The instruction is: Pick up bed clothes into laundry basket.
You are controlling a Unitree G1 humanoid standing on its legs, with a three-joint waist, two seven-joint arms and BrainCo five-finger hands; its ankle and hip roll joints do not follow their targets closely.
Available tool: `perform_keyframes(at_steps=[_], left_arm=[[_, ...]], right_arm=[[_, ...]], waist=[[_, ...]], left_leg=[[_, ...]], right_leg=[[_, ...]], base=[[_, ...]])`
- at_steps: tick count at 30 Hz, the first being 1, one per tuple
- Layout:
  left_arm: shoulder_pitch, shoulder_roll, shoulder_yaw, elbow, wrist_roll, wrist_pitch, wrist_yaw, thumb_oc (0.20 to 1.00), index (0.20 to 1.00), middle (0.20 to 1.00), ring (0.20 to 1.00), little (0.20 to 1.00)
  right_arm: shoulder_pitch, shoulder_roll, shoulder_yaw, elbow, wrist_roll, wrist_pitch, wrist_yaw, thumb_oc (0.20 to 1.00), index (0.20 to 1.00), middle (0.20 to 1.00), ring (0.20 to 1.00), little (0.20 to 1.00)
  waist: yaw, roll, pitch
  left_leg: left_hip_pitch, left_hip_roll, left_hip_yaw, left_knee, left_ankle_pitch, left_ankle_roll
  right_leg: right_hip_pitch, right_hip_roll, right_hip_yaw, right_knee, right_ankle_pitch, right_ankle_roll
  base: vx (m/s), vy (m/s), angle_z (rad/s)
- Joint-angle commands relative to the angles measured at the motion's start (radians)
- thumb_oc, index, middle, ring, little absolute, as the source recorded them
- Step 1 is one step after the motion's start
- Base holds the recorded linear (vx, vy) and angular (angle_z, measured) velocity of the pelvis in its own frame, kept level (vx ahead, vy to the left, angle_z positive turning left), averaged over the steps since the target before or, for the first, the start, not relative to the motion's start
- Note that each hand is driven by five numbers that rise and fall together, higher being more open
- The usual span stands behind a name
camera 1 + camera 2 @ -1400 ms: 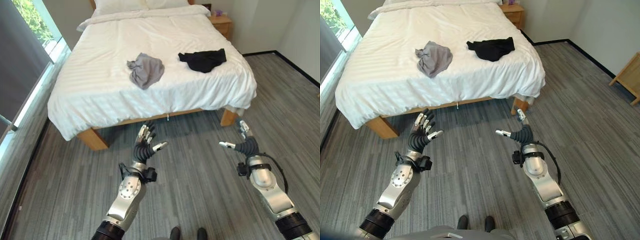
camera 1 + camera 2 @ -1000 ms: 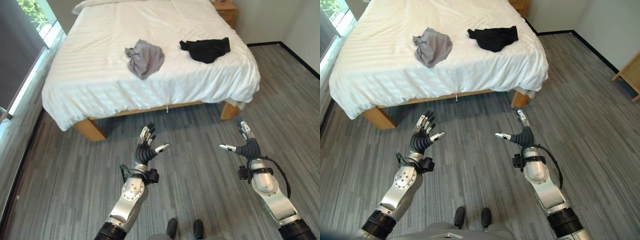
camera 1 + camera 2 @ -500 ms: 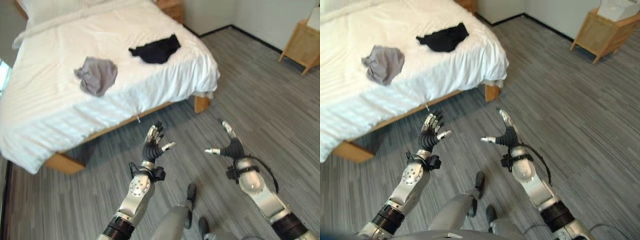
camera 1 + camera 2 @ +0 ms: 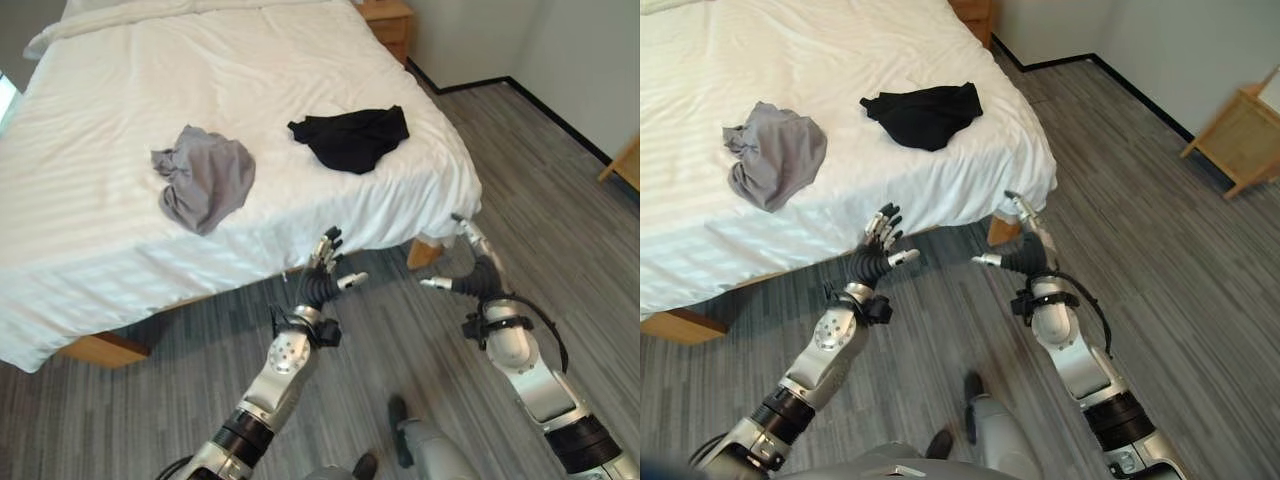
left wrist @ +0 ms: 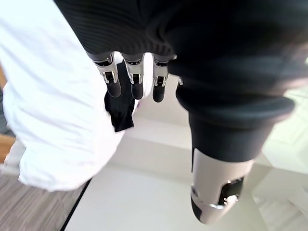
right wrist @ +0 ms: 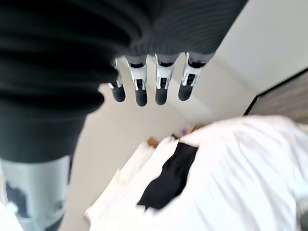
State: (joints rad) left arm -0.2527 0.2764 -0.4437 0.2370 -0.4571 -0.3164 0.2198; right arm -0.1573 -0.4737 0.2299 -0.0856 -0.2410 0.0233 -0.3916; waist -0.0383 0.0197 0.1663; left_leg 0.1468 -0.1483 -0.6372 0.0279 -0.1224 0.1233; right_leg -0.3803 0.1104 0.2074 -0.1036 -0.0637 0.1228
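Note:
The grey garment (image 4: 210, 185) has loose folds (image 4: 180, 163) bunched up across it, so it will hang as a short, limp bundle when the robot carries it.
A crumpled grey garment (image 4: 205, 185) lies on the white bed (image 4: 120, 110), toward its near left. A black garment (image 4: 355, 137) lies flat further right, near the bed's corner; it also shows as a dark patch (image 6: 168, 177) in the right wrist view. My left hand (image 4: 322, 282) hangs open over the floor just below the bed's near edge, holding nothing. My right hand (image 4: 474, 272) is open too, beside the bed's near right corner, with its fingers (image 6: 140, 87) straight.
The bed's wooden leg (image 4: 423, 254) stands just behind my right hand. A wooden nightstand (image 4: 388, 18) is at the far right of the bed, and a wooden cabinet (image 4: 1246, 140) stands by the right wall. Grey plank floor (image 4: 1180, 260) spreads to the right.
The camera has swung and come closer to the bed, so the bed's near edge now stands just behind both hands. Both hands stay open and empty; the garments lie as before.

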Motion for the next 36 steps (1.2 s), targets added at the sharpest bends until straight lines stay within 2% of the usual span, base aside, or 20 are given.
perform_keyframes(at_steps=[1,3,5,7,8,9,10,11,12,14,15,16,17,18,21,23,24,28,29,36], left_arm=[[0.082,0.042,0.013,-0.117,-0.010,-0.041,-0.028,1.000,1.000,1.000,1.000,1.000],[0.112,0.055,0.031,-0.139,-0.023,-0.046,-0.040,1.000,1.000,1.000,1.000,1.000],[0.144,0.050,0.037,-0.140,-0.014,-0.048,-0.037,1.000,1.000,1.000,1.000,1.000],[0.165,0.043,0.055,-0.138,-0.011,-0.042,-0.024,1.000,1.000,1.000,1.000,1.000],[0.184,0.049,0.071,-0.142,0.000,-0.045,-0.012,1.000,1.000,1.000,1.000,1.000],[0.183,0.047,0.073,-0.143,0.001,-0.045,-0.012,1.000,1.000,1.000,1.000,1.000],[0.194,0.051,0.093,-0.143,0.002,-0.057,0.002,1.000,1.000,1.000,1.000,1.000],[0.193,0.050,0.095,-0.142,0.002,-0.057,0.002,1.000,1.000,1.000,1.000,1.000],[0.197,0.050,0.102,-0.140,0.004,-0.056,0.009,1.000,1.000,1.000,1.000,1.000],[0.217,0.034,0.131,-0.134,-0.041,-0.041,0.014,1.000,1.000,1.000,1.000,1.000],[0.218,0.033,0.131,-0.135,-0.042,-0.040,0.013,1.000,1.000,1.000,1.000,1.000],[0.238,0.026,0.147,-0.135,-0.066,-0.036,0.007,1.000,1.000,1.000,1.000,1.000],[0.278,0.026,0.145,-0.121,-0.096,-0.042,-0.008,1.000,1.000,1.000,1.000,1.000],[0.280,0.024,0.148,-0.120,-0.099,-0.043,-0.011,1.000,1.000,1.000,1.000,1.000],[0.313,0.027,0.173,-0.118,-0.134,-0.018,-0.009,1.000,1.000,1.000,1.000,1.000],[0.332,0.036,0.180,-0.118,-0.128,-0.022,-0.015,1.000,1.000,1.000,1.000,1.000],[0.348,0.050,0.188,-0.108,-0.147,-0.032,-0.024,1.000,1.000,1.000,1.000,1.000],[0.349,0.081,0.199,-0.086,-0.168,-0.043,-0.035,1.000,1.000,1.000,1.000,1.000],[0.347,0.094,0.200,-0.076,-0.176,-0.051,-0.035,1.000,1.000,1.000,1.000,1.000],[0.335,0.119,0.187,-0.056,-0.194,-0.060,-0.037,1.000,1.000,1.000,1.000,1.000]], right_arm=[[-0.163,-0.042,-0.089,0.082,-0.050,0.017,-0.086,1.000,1.000,1.000,1.000,1.000],[-0.228,-0.101,-0.118,0.114,-0.114,0.053,-0.107,1.000,1.000,1.000,1.000,1.000],[-0.282,-0.111,-0.137,0.147,-0.143,0.078,-0.135,1.000,1.000,1.000,1.000,1.000],[-0.327,-0.149,-0.161,0.153,-0.155,0.110,-0.144,1.000,1.000,1.000,1.000,1.000],[-0.373,-0.206,-0.156,0.176,-0.178,0.121,-0.147,1.000,1.000,1.000,1.000,1.000],[-0.378,-0.207,-0.153,0.179,-0.177,0.120,-0.148,1.000,1.000,1.000,1.000,1.000],[-0.443,-0.283,-0.142,0.183,-0.197,0.128,-0.161,1.000,1.000,1.000,1.000,1.000],[-0.447,-0.284,-0.139,0.185,-0.196,0.128,-0.162,1.000,1.000,1.000,1.000,1.000],[-0.466,-0.320,-0.142,0.192,-0.204,0.131,-0.166,1.000,1.000,1.000,1.000,1.000],[-0.492,-0.399,-0.153,0.199,-0.175,0.144,-0.140,1.000,1.000,1.000,1.000,1.000],[-0.493,-0.402,-0.151,0.200,-0.174,0.143,-0.139,1.000,1.000,1.000,1.000,1.000],[-0.519,-0.419,-0.139,0.206,-0.149,0.133,-0.131,1.000,1.000,1.000,1.000,1.000],[-0.552,-0.435,-0.095,0.232,-0.125,0.130,-0.108,1.000,1.000,1.000,1.000,1.000],[-0.562,-0.437,-0.085,0.239,-0.123,0.130,-0.110,1.000,1.000,1.000,1.000,1.000],[-0.593,-0.395,-0.040,0.274,-0.153,0.154,-0.052,1.000,1.000,1.000,1.000,1.000],[-0.649,-0.353,0.020,0.398,-0.131,0.139,-0.042,1.000,1.000,1.000,1.000,1.000],[-0.723,-0.318,0.095,0.524,-0.098,0.124,-0.043,1.000,1.000,1.000,1.000,1.000],[-0.841,-0.251,0.206,0.730,-0.055,0.112,-0.036,1.000,1.000,1.000,1.000,1.000],[-0.887,-0.191,0.257,0.865,-0.021,0.098,-0.040,1.000,1.000,1.000,1.000,1.000],[-0.927,-0.040,0.319,1.187,0.064,0.069,-0.026,1.000,1.000,1.000,1.000,1.000]], waist=[[0.007,-0.016,-0.030],[0.019,-0.046,-0.041],[0.025,-0.062,-0.066],[0.034,-0.047,-0.100],[0.054,-0.046,-0.089],[0.052,-0.046,-0.086],[0.075,-0.070,-0.053],[0.077,-0.069,-0.052],[0.090,-0.091,-0.036],[0.114,-0.119,-0.022],[0.115,-0.117,-0.023],[0.131,-0.108,-0.023],[0.168,-0.096,-0.026],[0.165,-0.092,-0.027],[0.163,-0.073,-0.047],[0.189,-0.072,-0.052],[0.222,-0.075,-0.053],[0.258,-0.083,-0.050],[0.280,-0.086,-0.048],[0.323,-0.090,-0.039]], left_leg=[[0.044,0.061,0.148,-0.115,-0.001,-0.098],[0.090,0.079,0.142,-0.115,-0.054,-0.099],[0.118,0.121,0.145,-0.115,-0.054,-0.117],[0.126,0.177,0.164,-0.083,0.013,-0.159],[0.065,0.160,0.189,0.082,0.079,-0.193],[0.056,0.152,0.188,0.101,0.072,-0.192],[-0.050,0.132,0.275,0.219,0.125,-0.214],[-0.054,0.130,0.278,0.228,0.121,-0.212],[-0.113,0.145,0.353,0.252,0.106,-0.204],[-0.190,0.232,0.515,0.083,0.044,-0.189],[-0.181,0.233,0.517,0.069,0.048,-0.189],[-0.200,0.241,0.534,-0.037,0.098,-0.196],[-0.247,0.242,0.547,-0.115,0.123,-0.208],[-0.245,0.243,0.546,-0.115,0.119,-0.208],[-0.219,0.239,0.521,-0.115,0.141,-0.208],[-0.209,0.241,0.525,-0.115,0.150,-0.218],[-0.209,0.237,0.516,-0.115,0.157,-0.222],[-0.221,0.236,0.512,-0.115,0.167,-0.233],[-0.231,0.232,0.507,-0.115,0.171,-0.235],[-0.280,0.215,0.480,-0.115,0.182,-0.235]], right_leg=[[0.007,-0.048,-0.096,0.034,0.206,0.037],[0.037,-0.101,-0.195,0.019,0.226,0.024],[0.091,-0.108,-0.180,0.021,0.264,0.001],[0.147,-0.094,-0.171,0.016,0.267,-0.007],[0.203,-0.101,-0.167,0.016,0.248,-0.016],[0.202,-0.105,-0.166,0.016,0.249,-0.014],[0.255,-0.132,-0.171,0.016,0.222,-0.031],[0.254,-0.132,-0.168,0.016,0.222,-0.030],[0.276,-0.155,-0.174,0.016,0.207,-0.032],[0.318,-0.207,-0.227,0.016,0.153,-0.017],[0.320,-0.207,-0.227,0.016,0.149,-0.017],[0.333,-0.208,-0.242,0.016,0.134,-0.011],[0.367,-0.210,-0.264,0.016,0.099,-0.002],[0.369,-0.209,-0.265,0.016,0.097,-0.002],[0.392,-0.194,-0.282,0.016,0.089,-0.022],[0.408,-0.201,-0.293,0.016,0.084,-0.026],[0.420,-0.208,-0.304,0.016,0.084,-0.025],[0.422,-0.214,-0.316,0.016,0.080,-0.020],[0.419,-0.218,-0.323,0.016,0.081,-0.016],[0.396,-0.232,-0.346,0.016,0.080,-0.005]], base=[[0.52,-0.194,1.28],[0.33,-0.202,0.73],[0.43,-0.229,0.55],[0.47,-0.137,0.61],[0.30,-0.023,0.66],[0.27,-0.027,0.46],[0.09,-0.013,0.19],[0.16,-0.055,0.25],[0.12,-0.044,0.09],[0.25,-0.031,0.46],[0.23,0.019,1.19],[0.17,-0.015,1.01],[0.16,-0.017,0.37],[0.14,-0.030,-0.35],[0.15,0.066,0.08],[0.10,0.060,-0.22],[0.07,0.036,-0.50],[0.06,0.051,0.22],[0.06,0.063,0.14],[0.02,0.050,0.25]])
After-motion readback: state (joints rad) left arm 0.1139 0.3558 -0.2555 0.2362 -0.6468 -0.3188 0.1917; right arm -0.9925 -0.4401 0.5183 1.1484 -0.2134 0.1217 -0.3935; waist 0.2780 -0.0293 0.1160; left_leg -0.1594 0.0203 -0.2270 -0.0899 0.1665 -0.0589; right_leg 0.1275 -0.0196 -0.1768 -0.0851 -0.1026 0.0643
